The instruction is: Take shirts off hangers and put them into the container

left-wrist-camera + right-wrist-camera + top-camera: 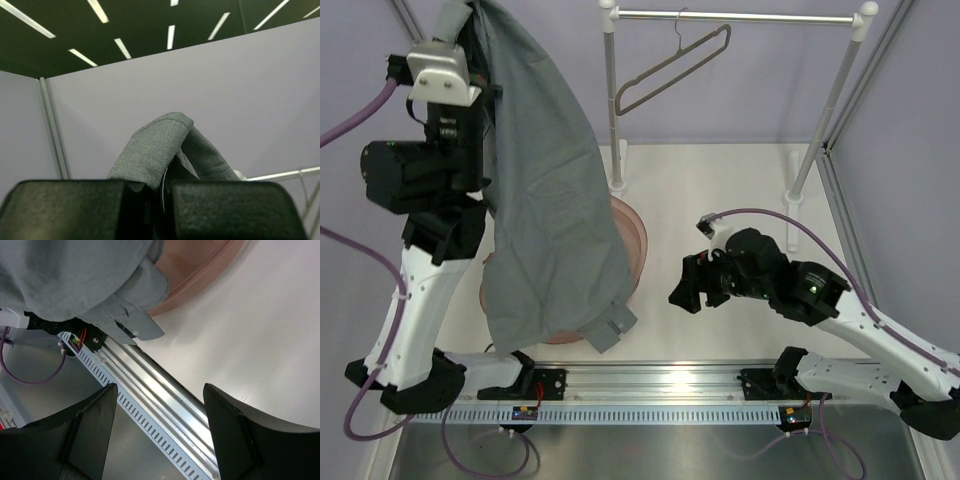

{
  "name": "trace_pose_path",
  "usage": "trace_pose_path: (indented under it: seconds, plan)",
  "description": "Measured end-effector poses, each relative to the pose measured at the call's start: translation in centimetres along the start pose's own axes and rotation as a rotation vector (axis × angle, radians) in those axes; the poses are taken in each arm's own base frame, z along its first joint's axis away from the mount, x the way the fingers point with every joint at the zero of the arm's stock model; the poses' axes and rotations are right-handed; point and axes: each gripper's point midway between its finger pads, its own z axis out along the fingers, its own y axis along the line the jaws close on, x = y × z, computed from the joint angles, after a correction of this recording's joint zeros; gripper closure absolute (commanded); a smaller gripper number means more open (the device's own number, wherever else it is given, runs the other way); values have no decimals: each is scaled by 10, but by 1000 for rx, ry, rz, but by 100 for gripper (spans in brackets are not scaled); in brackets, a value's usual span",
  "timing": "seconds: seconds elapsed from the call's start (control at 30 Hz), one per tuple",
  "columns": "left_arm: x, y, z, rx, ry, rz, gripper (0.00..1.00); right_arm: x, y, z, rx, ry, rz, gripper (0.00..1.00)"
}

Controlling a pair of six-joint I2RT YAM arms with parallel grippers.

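Note:
Next, I swing the shirt back over the container [631, 238] with my left gripper before I lower it and let it go inside, because the cuff [607, 329] hangs past the container's near rim.
The grey-green shirt [545, 190] hangs from my left gripper [460, 30], raised high at the back left and shut on a fold of the cloth [160, 145]. Its body drapes down over the pinkish-brown container [638, 245], hiding most of it, and a cuff [610, 325] dangles past the tub's near rim. The thin hanger [675, 65] is bare and tilted on the garment rail. My right gripper [692, 290] hovers low to the right of the tub, open with nothing between its fingers [95, 430]. In the right wrist view the shirt [75, 275] and container [200, 280] lie ahead.
The white-and-metal garment rail [740, 16] stands at the back on two poles [610, 100]. An aluminium mounting rail [650, 385] runs along the near edge, also under my right gripper [160, 390]. Grey walls close in both sides.

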Motion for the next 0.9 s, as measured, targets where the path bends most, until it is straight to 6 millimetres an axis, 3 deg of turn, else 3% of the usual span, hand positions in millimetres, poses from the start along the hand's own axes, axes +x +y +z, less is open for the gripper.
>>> trace_pose_path:
  seconds: [0.13,0.33,0.53,0.77,0.9]
  plan:
    - [17,17,42,-80,-19,54,100,9,9,24,-17,65,-13,25]
    - [40,31,69,-127,-34,55,100,9,17,29,-40,66,-7,25]
    - [51,33,71,-122,-28,3,100,14,14,29,-45,56,-1,25]
    - [74,18,55,-65,37,-37,100,15,13,30,-51,46,-1,25]
    - [71,14,49,-30,56,-58,100,16,13,33,-57,39,5,25]
